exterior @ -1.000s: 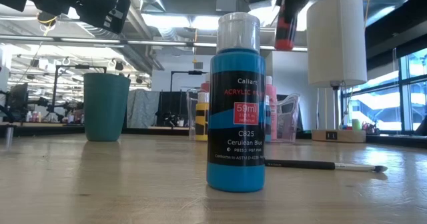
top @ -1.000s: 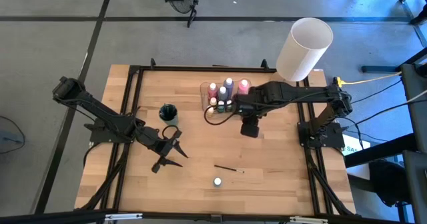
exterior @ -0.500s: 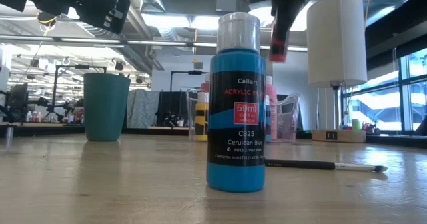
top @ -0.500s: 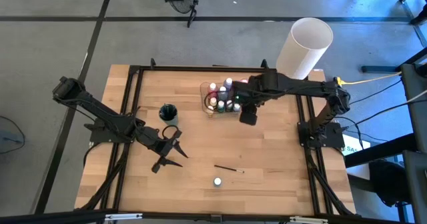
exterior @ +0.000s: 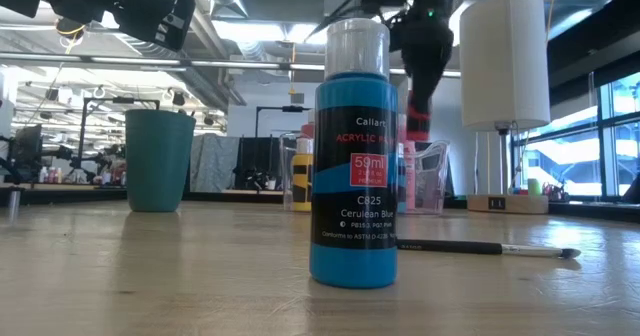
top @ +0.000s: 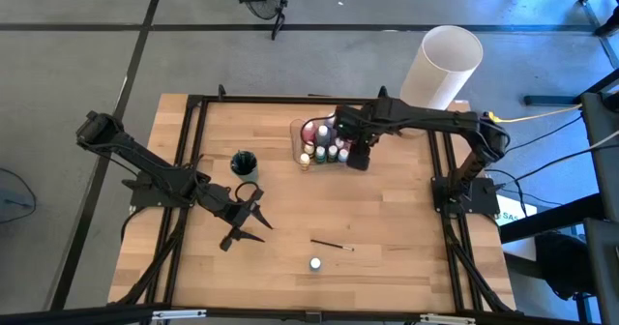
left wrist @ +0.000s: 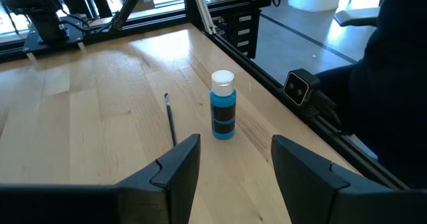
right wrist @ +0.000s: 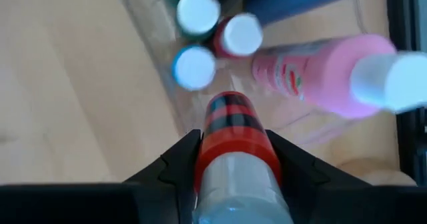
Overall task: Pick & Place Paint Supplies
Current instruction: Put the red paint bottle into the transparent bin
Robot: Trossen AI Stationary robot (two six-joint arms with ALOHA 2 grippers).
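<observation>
The red bottle [exterior: 417, 124] is hanging upright above a free gap [right wrist: 239, 80] next to the white-capped bottles. I should keep lowering it with my right gripper until it stands in the container.
My right gripper [top: 356, 155] hangs over the clear container [top: 308, 154] at the far middle of the table, shut on a red paint bottle with a black label [right wrist: 233, 127]. In the container stand small white-capped bottles [right wrist: 197, 11], and a pink bottle [right wrist: 320, 67] stands upright among them. A blue paint bottle [top: 315, 263] stands upright on its base near the front edge. A thin paintbrush [top: 334, 245] lies flat just behind it. My left gripper [left wrist: 233, 157] waits open at the table's left, pointing toward the blue bottle [left wrist: 223, 106]. My right gripper pinches the red bottle's upper body [right wrist: 233, 151] between its two fingers [right wrist: 183, 159], one on each side, with the cap end back between them. The fingers point down from above. The bottle hangs upright below them, its red bottom [exterior: 415, 126] clear above the container.
A teal cup [top: 244, 162] stands left of the container. A big white cylindrical lamp [top: 440, 69] rises at the far right corner, close to my right arm. Black frame rails [top: 193, 170] run along the table's sides. Bare wood lies between the container and the brush.
My right gripper has carried the red bottle toward the table's far edge and down, from open table to a spot over the container. The bottle has stayed upright in the hold.
</observation>
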